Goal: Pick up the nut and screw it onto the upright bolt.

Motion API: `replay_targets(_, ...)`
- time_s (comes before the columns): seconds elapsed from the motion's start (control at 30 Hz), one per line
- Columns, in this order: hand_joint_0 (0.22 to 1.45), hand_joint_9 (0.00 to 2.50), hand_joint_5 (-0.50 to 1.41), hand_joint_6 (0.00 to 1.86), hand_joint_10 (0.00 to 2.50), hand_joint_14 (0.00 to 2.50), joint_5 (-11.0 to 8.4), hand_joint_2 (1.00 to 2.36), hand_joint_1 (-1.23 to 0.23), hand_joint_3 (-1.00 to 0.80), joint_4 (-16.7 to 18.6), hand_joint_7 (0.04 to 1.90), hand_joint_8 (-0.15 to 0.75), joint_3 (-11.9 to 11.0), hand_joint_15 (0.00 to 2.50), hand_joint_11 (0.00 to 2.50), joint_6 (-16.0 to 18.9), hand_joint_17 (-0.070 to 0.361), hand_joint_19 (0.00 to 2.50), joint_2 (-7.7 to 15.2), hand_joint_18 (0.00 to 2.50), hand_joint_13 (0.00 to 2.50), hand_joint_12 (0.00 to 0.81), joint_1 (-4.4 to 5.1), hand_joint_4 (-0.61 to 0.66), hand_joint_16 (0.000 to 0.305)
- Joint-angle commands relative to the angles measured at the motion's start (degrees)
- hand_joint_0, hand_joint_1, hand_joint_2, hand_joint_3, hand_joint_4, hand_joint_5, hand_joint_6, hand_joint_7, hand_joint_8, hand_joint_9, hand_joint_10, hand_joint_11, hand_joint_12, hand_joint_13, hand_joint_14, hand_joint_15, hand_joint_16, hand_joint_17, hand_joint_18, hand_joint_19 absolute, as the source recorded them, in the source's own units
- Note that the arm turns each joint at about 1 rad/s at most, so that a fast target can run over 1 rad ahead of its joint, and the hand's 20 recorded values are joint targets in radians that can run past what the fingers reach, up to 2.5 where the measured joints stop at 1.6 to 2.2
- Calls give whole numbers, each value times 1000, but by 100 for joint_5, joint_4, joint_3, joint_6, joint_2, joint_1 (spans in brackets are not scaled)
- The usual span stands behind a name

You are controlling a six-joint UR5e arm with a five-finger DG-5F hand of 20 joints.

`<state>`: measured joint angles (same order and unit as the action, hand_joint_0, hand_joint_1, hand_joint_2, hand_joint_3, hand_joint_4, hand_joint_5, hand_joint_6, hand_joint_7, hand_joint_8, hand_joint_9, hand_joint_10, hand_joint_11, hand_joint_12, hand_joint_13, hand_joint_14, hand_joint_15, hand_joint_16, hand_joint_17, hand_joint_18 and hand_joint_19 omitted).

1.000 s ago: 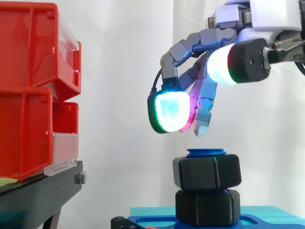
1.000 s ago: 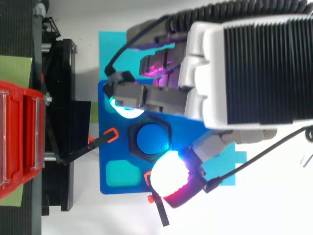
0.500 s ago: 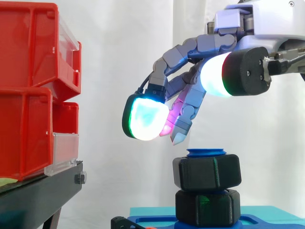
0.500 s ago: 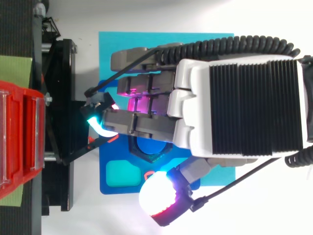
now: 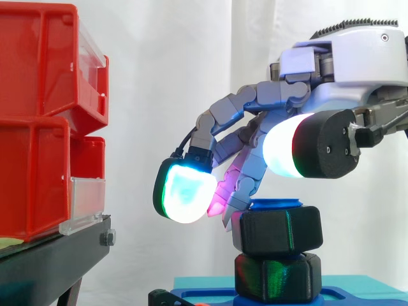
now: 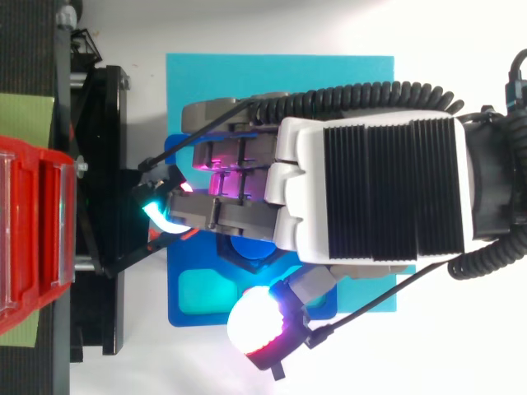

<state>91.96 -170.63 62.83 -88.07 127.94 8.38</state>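
My gripper will turn the black hex nut [image 5: 278, 231], which sits tilted just above the second black nut [image 5: 298, 255], so the hex nut will level out and go down only a little.
A black hex nut [image 5: 277, 231] sits near the top of the upright blue bolt [image 5: 275, 204], above a second black nut [image 5: 277, 277]. The bolt stands on a blue base plate [image 6: 185, 271]. My hand [image 5: 357, 57] hovers over the bolt with its fingers loosely bent and spread. The cyan-green fingertip [image 5: 182, 194] hangs left of the nut, clear of it. A magenta fingertip [image 5: 223, 194] reaches down to the nut's upper left corner. The white thumb pad [image 5: 284, 153] sits just above the nut at the near side. From above, a finger covers part of the bolt [image 6: 247, 247], and the palm is to its right.
Red bins [image 5: 38, 121] are stacked on a black stand [image 5: 51, 261] to the left, close to the outstretched fingertip. A cyan mat [image 6: 247, 74] lies under the base plate, which has a teal recess [image 6: 200, 290] near its front left corner.
The hand has come down and shifted left over the bolt. Its fingertips went from above the nut to level with the nut's top on the left side.
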Motion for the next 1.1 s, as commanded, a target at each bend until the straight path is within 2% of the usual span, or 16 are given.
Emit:
replay_targets(0.0, 492, 1015, -83, 502, 0, 0, -2, 1000, -284, -500, -5, 765, 241, 1, 0, 0, 1, 51, 8, 2, 497, 845, 190, -3, 215, 23)
replay_targets(0.2, 492, 1016, -74, 503, 0, 0, 7, 1000, -283, -500, -5, 805, 245, 1, 0, 0, 1, 52, 6, 2, 498, 850, 189, -3, 216, 23)
replay_targets(0.57, 495, 1032, -56, 503, 0, 0, 24, 1000, -284, -500, -199, 864, 250, 1, 0, 0, 9, 52, 17, 2, 504, 868, 189, -64, 234, 23)
replay_targets(1.07, 506, 1066, -32, 504, 0, 0, 24, 1000, -313, -500, -225, 1001, 253, 1, 0, 0, 9, 51, 41, 2, 534, 901, 182, -91, 257, 23)
